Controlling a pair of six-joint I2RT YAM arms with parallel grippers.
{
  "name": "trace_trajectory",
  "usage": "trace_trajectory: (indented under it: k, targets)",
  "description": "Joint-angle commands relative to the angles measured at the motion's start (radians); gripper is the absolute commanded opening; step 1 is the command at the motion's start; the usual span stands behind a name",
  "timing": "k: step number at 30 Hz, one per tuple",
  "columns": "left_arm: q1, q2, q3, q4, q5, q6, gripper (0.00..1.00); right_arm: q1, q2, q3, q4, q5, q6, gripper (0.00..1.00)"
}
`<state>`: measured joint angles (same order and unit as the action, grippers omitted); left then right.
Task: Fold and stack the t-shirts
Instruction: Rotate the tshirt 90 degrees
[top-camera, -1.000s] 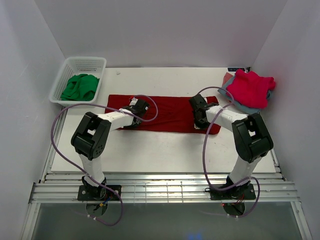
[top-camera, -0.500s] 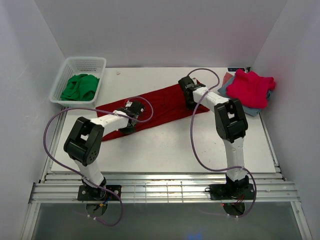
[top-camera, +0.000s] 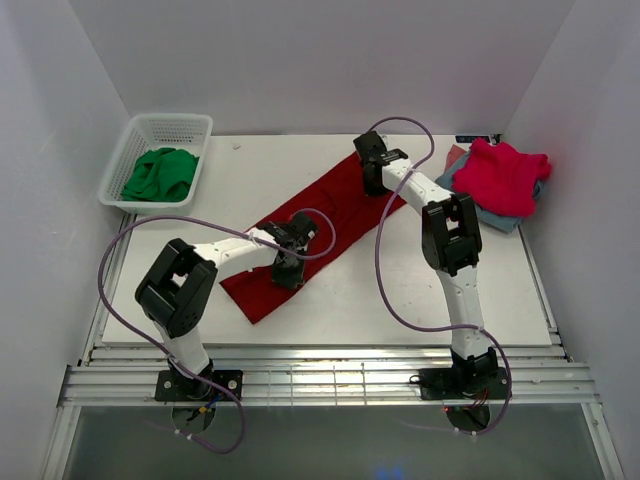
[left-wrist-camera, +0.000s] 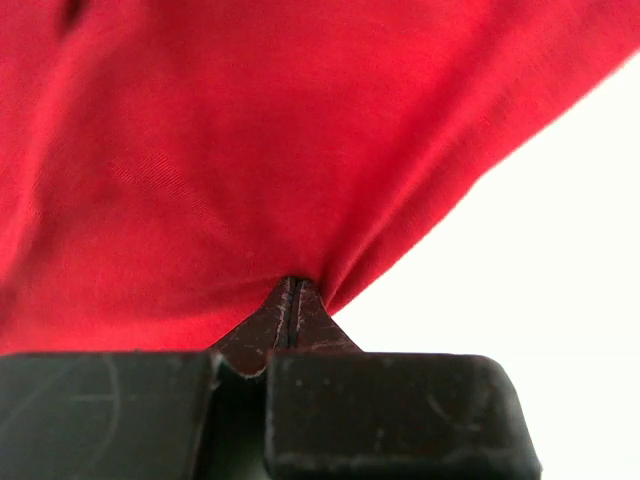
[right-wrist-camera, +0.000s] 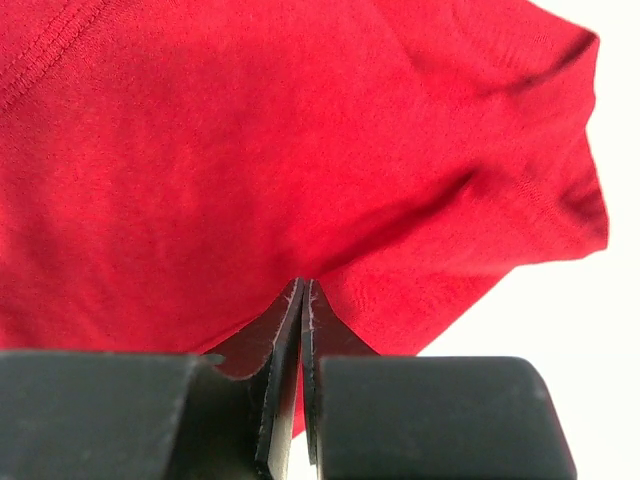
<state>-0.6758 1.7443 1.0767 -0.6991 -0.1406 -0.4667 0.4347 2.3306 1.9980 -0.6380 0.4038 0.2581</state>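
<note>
The dark red t-shirt (top-camera: 345, 212) is lying diagonally across the table. My left gripper should therefore turn the t-shirt's lower end (top-camera: 254, 300) around until it runs straight, before folding.
The dark red t-shirt (top-camera: 330, 215), folded into a long strip, lies diagonally on the table from front left to back right. My left gripper (top-camera: 288, 272) is shut on its lower part; in the left wrist view its jaws (left-wrist-camera: 290, 285) pinch a pleat of the red cloth (left-wrist-camera: 250, 150). My right gripper (top-camera: 372, 180) is shut on its upper end; the right wrist view shows the jaws (right-wrist-camera: 302, 285) closed on the red cloth (right-wrist-camera: 300, 130). A pink-red t-shirt (top-camera: 505, 175) lies on grey-blue folded shirts (top-camera: 490, 214) at the back right.
A white basket (top-camera: 150, 130) with green cloth (top-camera: 160, 172) stands at the back left. White walls close in the table on three sides. Purple cables loop from both arms over the table.
Both grippers have swung the red strip from lying level across the table to a steep diagonal. The left gripper moved toward the front, the right gripper toward the back.
</note>
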Motion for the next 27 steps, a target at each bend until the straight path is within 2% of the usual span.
trace_trajectory:
  k: [1,4,13,20,26,27]
  targets:
    - [-0.073,0.044,0.020,-0.019,0.262,-0.047,0.00,-0.016,0.016,0.036,-0.011,-0.046,0.004,0.08]
    - [-0.119,0.046,0.048,-0.022,0.295,-0.059,0.00,-0.021,0.016,0.030,-0.003,-0.071,0.001,0.08]
    - [-0.149,0.043,0.141,-0.040,0.397,-0.062,0.00,-0.024,0.061,0.038,0.009,-0.204,0.023,0.08]
    - [-0.166,0.107,0.256,-0.016,0.472,-0.055,0.00,-0.025,0.111,0.051,0.046,-0.319,0.058,0.08]
    - [-0.176,0.153,0.353,-0.022,0.469,-0.070,0.00,-0.031,0.180,0.145,0.067,-0.393,0.070,0.08]
    - [-0.174,0.146,0.364,-0.028,0.425,-0.076,0.00,-0.036,0.188,0.166,0.067,-0.428,0.073,0.08]
